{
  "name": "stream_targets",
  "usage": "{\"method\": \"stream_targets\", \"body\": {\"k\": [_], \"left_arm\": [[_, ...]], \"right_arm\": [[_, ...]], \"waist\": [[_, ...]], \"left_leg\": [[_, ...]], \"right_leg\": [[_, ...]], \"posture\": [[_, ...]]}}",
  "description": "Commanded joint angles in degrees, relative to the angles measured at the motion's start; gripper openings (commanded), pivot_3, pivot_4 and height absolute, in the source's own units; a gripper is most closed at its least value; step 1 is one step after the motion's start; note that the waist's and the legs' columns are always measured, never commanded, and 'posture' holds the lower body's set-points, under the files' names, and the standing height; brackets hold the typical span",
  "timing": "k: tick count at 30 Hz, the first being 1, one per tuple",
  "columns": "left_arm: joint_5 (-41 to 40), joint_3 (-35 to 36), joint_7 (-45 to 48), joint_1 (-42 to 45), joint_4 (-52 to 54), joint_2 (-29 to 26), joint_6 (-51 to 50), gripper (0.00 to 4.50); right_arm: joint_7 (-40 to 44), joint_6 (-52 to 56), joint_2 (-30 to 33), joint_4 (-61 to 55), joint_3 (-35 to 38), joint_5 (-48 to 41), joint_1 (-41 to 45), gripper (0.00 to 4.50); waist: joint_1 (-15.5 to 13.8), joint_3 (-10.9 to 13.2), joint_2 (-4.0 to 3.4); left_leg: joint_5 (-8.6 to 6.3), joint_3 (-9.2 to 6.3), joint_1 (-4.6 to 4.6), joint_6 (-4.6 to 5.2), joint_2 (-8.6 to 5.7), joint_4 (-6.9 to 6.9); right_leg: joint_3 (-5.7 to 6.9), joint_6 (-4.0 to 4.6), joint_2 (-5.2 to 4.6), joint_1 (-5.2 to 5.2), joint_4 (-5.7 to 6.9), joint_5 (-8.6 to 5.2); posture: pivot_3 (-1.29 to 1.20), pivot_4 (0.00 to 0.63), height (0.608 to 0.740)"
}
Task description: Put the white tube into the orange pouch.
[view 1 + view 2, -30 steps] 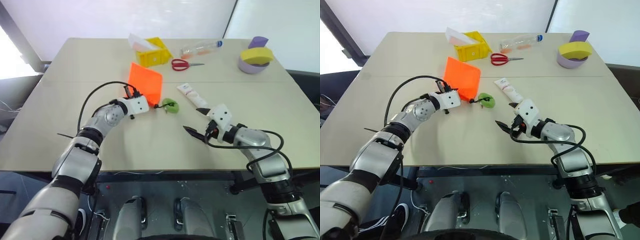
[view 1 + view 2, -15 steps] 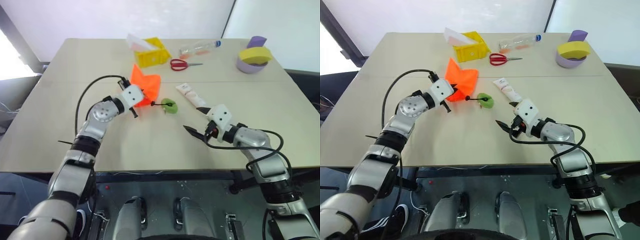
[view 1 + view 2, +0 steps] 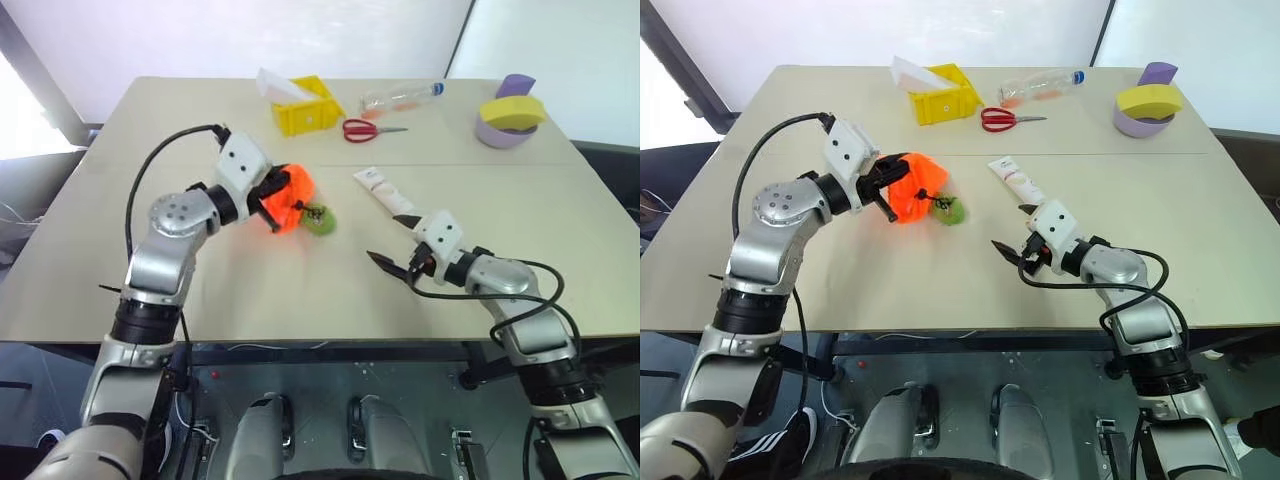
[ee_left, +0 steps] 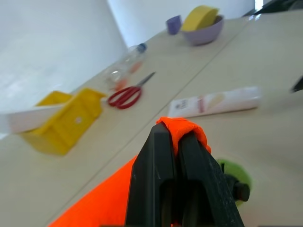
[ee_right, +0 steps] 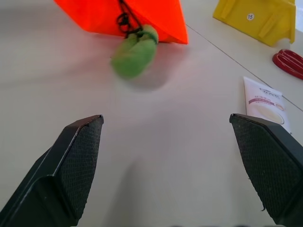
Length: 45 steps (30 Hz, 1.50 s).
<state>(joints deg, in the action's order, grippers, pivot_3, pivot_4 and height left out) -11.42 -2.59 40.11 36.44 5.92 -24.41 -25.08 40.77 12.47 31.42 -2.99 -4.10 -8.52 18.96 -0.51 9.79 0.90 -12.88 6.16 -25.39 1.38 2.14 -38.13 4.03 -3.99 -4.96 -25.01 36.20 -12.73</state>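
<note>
The white tube (image 3: 382,189) looks just as long as the bunched orange pouch (image 3: 290,198), so I expect the tube's cap end to still stick out when the robot pushes the tube in.
My left gripper (image 3: 272,190) is shut on a fold of the orange pouch (image 3: 287,203), which hangs bunched from the black fingers (image 4: 161,156) just above the table's middle left. The pouch's dark cord ends in a green lump (image 3: 320,220) lying beside it. The white tube (image 3: 385,192) lies flat on the table to the right of the pouch, cap end toward me. My right gripper (image 3: 390,240) stands open just in front of the tube's near end, nothing between its fingers (image 5: 71,161).
At the back stand a yellow box (image 3: 303,105) with a white card, red scissors (image 3: 365,128), a clear bottle (image 3: 403,97), and a purple bowl (image 3: 505,132) holding a yellow sponge. The table's near edge (image 3: 300,338) runs below both arms.
My left gripper rose and drew back with the pouch while the wrist rolled. The pouch went from lying flat to hanging crumpled, and the green lump slid left. The right arm stayed still.
</note>
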Motion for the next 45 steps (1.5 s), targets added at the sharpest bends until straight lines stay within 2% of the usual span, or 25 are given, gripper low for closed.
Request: {"method": "stream_targets", "body": {"k": [1, 3, 7, 10, 15, 18, 24, 31, 38, 43, 45], "left_arm": [[0.2, -1.1, 2.3, -1.6, 5.3, -3.6, -1.1, 0.04], [-0.1, -0.6, 2.7, -3.4, 5.2, -4.9, -0.7, 0.04], [1.1, -3.1, 8.9, -7.8, 5.1, -11.3, 3.3, 0.04], [4.4, -3.8, 10.9, -10.0, 1.1, -15.2, 9.9, 0.04], [2.9, -4.0, 11.7, -11.9, -1.1, -13.8, 12.7, 0.04], [3.4, -4.4, 10.1, -13.6, -1.6, -11.3, 13.8, 0.04], [0.0, -1.0, 6.5, -13.9, -2.7, -5.4, 15.1, 0.04], [-0.6, -0.5, 8.0, -15.4, -3.2, -6.0, 16.1, 0.04], [-1.3, -0.5, 7.0, -15.3, -3.8, -4.4, 15.5, 0.04], [-0.7, -1.5, 6.7, -15.3, -3.8, -3.5, 15.9, 0.04], [-0.8, -1.6, 6.5, -15.1, -3.6, -3.1, 15.5, 0.04]], "right_arm": [[0.1, -1.4, -0.3, -0.7, 0.5, 0.1, 1.2, 4.5], [0.2, -1.6, -0.3, -0.5, 0.5, 0.2, 1.3, 4.5], [0.4, -1.7, -0.1, -0.3, 0.8, 0.2, 1.2, 4.5], [0.6, -2.1, 0.3, 0.3, 1.1, 0.3, 1.1, 4.5], [0.7, -2.2, 0.6, 0.8, 1.6, 0.3, 1.5, 4.5], [-0.5, 0.5, 0.2, 1.4, 3.3, -1.1, 2.6, 4.5], [-5.0, 4.2, -0.7, 4.8, 5.2, -0.2, 6.5, 4.5], [-8.3, 8.1, -2.5, 8.9, 5.1, -0.1, 11.6, 4.5], [-13.7, 14.6, -5.6, 21.7, 7.0, -0.2, 22.3, 4.5], [-12.9, 19.8, -7.0, 29.6, 6.7, -1.1, 29.4, 4.5], [-11.2, 20.0, -7.3, 32.9, 4.5, 0.1, 31.9, 4.5]], "waist": [[0.0, 0.0, 0.0], [0.3, 0.0, -0.03], [0.9, 0.0, -0.04], [1.0, 0.0, -0.04], [1.1, 0.0, -0.04], [1.1, 0.0, -0.04], [1.2, 0.0, -0.04], [1.3, 0.0, -0.05], [1.3, 0.0, -0.08], [1.4, 0.0, -0.08], [1.4, 0.0, -0.08]], "left_leg": [[0.0, -0.01, 0.02, 0.0, 0.0, 0.0], [0.0, -0.01, 0.07, -0.01, 0.0, 0.0], [0.0, -0.02, 0.1, -0.03, 0.04, 0.01], [-0.01, -0.02, 0.05, -0.04, 0.05, 0.01], [-0.03, -0.02, 0.02, -0.06, 0.05, 0.01], [-0.03, -0.02, -0.04, -0.06, 0.06, 0.03], [-0.02, -0.02, -0.03, -0.05, 0.07, 0.05], [-0.01, -0.01, -0.01, -0.04, 0.15, 0.07], [-0.01, 0.08, -0.03, -0.05, 0.14, 0.07], [-0.01, 0.08, -0.04, -0.04, 0.2, 0.12], [0.0, 0.11, -0.04, -0.04, 0.2, 0.15]], "right_leg": [[0.0, 0.0, 0.01, 0.01, 0.0, 0.0], [-0.02, 0.15, 0.03, 0.03, 0.0, -0.08], [-0.03, 0.22, 0.05, 0.04, 0.01, -0.08], [-0.01, 0.24, -0.03, 0.01, -0.03, -0.08], [-0.03, 0.29, -0.16, -0.01, -0.11, -0.06], [-0.05, 0.29, -0.19, -0.07, -0.1, -0.06], [-0.05, 0.31, -0.18, -0.08, -0.08, -0.04], [-0.07, 0.34, -0.07, -0.11, -0.08, -0.02], [-0.08, 0.39, -0.1, -0.14, -0.08, 0.01], [-0.08, 0.39, -0.05, -0.17, -0.07, 0.02], [-0.07, 0.38, -0.03, -0.18, -0.08, 0.02]], "posture": [[0.0, 0.15, 0.74], [0.0, 0.15, 0.74], [0.0, 0.15, 0.74], [0.0, 0.15, 0.74], [0.0, 0.15, 0.74], [0.0, 0.15, 0.74], [0.0, 0.15, 0.74], [0.0, 0.15, 0.74], [0.0, 0.15, 0.74], [0.0, 0.15, 0.74], [0.0, 0.15, 0.74]]}}
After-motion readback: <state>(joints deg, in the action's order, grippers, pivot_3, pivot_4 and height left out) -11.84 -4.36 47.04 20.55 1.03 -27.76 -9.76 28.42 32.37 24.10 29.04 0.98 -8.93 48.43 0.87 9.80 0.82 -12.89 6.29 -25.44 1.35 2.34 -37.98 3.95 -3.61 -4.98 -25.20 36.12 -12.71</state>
